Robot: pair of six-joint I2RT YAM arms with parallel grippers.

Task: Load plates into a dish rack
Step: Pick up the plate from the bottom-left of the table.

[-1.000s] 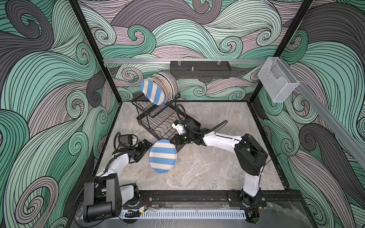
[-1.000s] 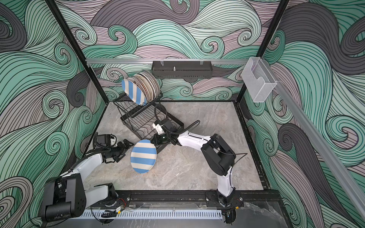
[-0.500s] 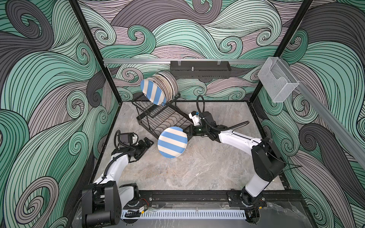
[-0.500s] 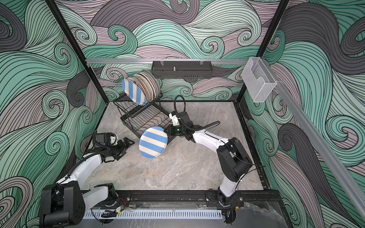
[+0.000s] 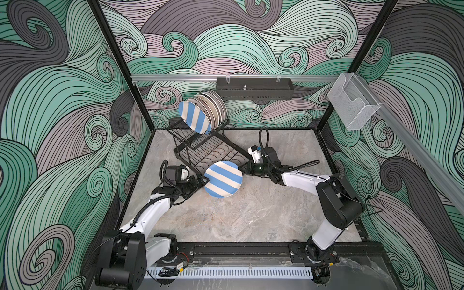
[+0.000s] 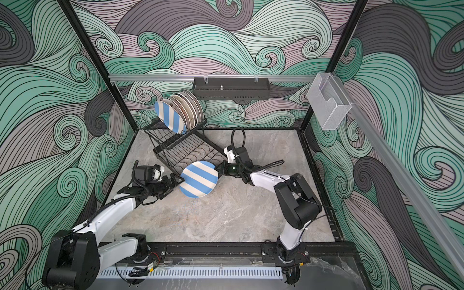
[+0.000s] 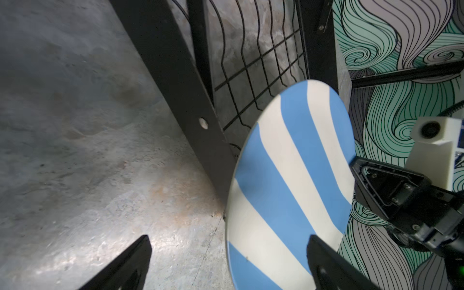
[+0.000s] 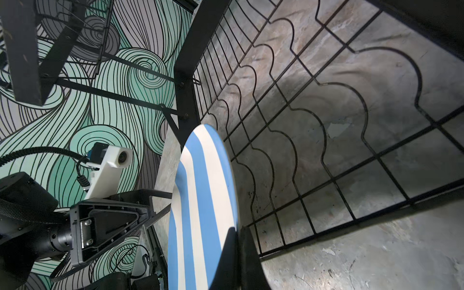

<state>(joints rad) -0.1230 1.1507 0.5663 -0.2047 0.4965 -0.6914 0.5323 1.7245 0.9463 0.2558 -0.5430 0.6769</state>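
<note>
I should hold the opposite rim [image 5: 207,181] of the striped plate still with my left gripper while my right gripper opens and grips again squarely, because the plate leans crooked in my right gripper's fingertips [image 5: 240,171].
A blue-and-cream striped plate [image 5: 223,179] [image 6: 199,178] hangs tilted over the floor at the front edge of the dish rack [image 5: 200,150] [image 6: 180,148]. My right gripper [image 5: 244,170] [image 8: 237,228] is shut on its rim, one finger on each face. My left gripper [image 5: 204,180] [image 7: 229,238] stands open at the opposite rim, and the plate [image 7: 293,190] edge lies between its fingers. Several plates [image 5: 206,113] stand in the rack's raised shelf, the front one blue-striped. The rack's wavy-wire base [image 8: 326,125] lies bare behind the held plate [image 8: 200,213].
A black perforated tray [image 5: 254,88] hangs on the back rail. A silver-grey wire-mesh box [image 5: 352,105] is fixed on the right rail. Black frame posts [image 5: 140,108] stand at the back corners. Patterned walls close in the marble floor [image 5: 238,216].
My right arm has carried the striped plate back and to the right, up to the rack's front edge. My left gripper has followed to the plate's rim.
</note>
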